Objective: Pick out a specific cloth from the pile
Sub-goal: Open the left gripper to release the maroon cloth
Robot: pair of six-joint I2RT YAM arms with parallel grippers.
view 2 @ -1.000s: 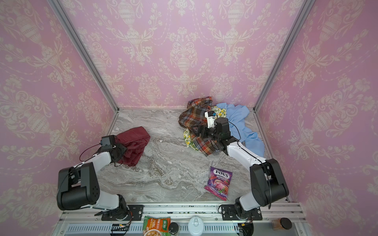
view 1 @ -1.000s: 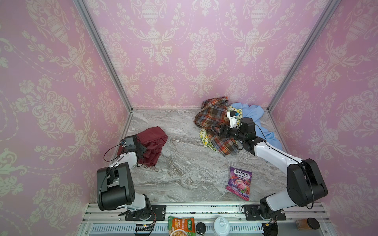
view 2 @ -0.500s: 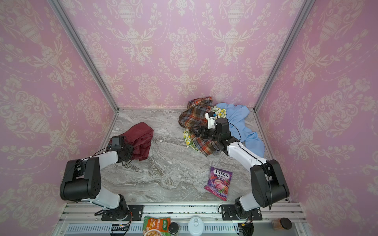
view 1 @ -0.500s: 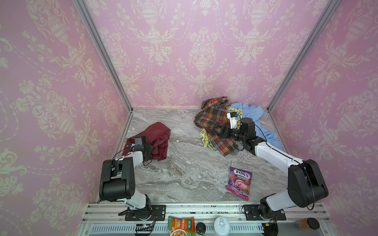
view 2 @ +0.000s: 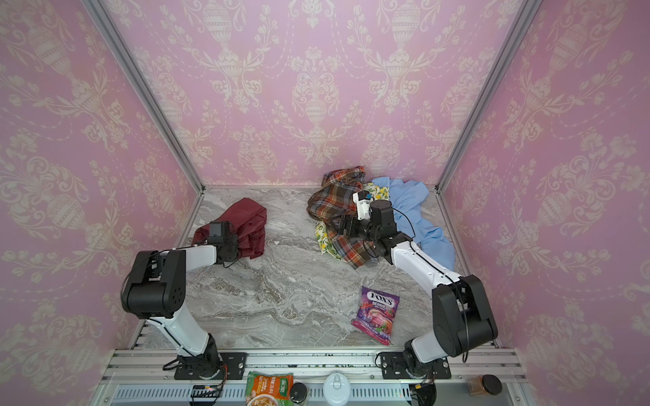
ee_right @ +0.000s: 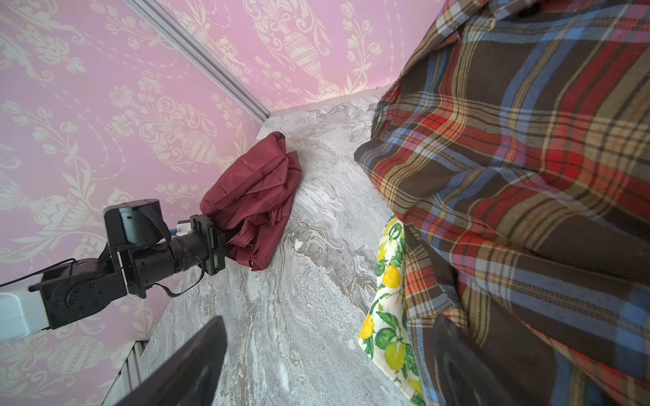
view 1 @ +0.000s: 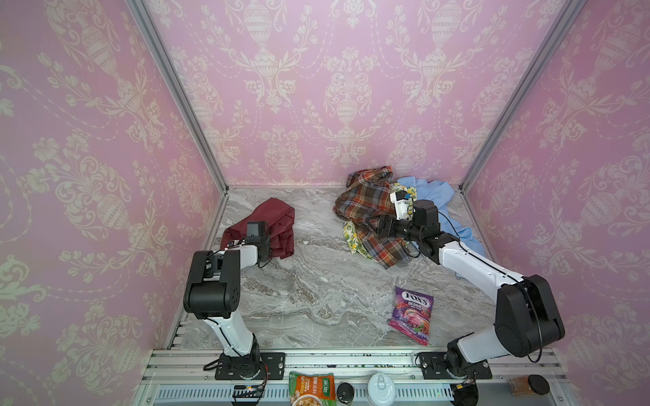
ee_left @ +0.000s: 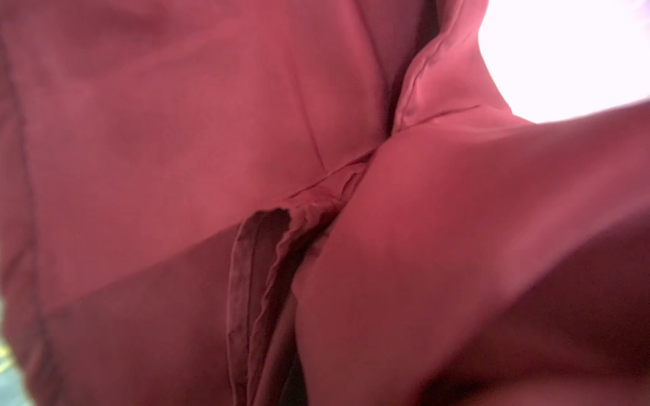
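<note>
The robot's left gripper should keep moving toward the back corner (view 1: 236, 196) and let go of the maroon cloth there, as open marble (view 1: 314, 220) separates the maroon cloth from the plaid shirt.
The maroon cloth (view 1: 275, 215) lies bunched near the left wall, apart from the pile, in both top views (view 2: 247, 218). My left gripper (view 1: 271, 243) is shut on its near edge, its fingers buried in the folds. Maroon fabric (ee_left: 176, 140) fills the left wrist view. The right wrist view shows that gripper (ee_right: 230, 242) clamped on the cloth (ee_right: 256, 182). The pile at the back right holds a plaid shirt (view 1: 365, 200), a lemon-print cloth (view 1: 352, 239) and a light blue shirt (view 1: 436, 193). My right gripper (ee_right: 330, 337) hangs open at the pile's left edge, holding nothing.
A purple candy bag (view 1: 410, 313) lies on the marble table (view 1: 316, 281) at the front right. Pink patterned walls close in the left, back and right sides. A noodle packet (view 1: 311, 388) and small jars sit beyond the front rail.
My left gripper has swung to the right and a little toward the back, dragging the maroon cloth away from the left wall. The right arm has stayed put.
</note>
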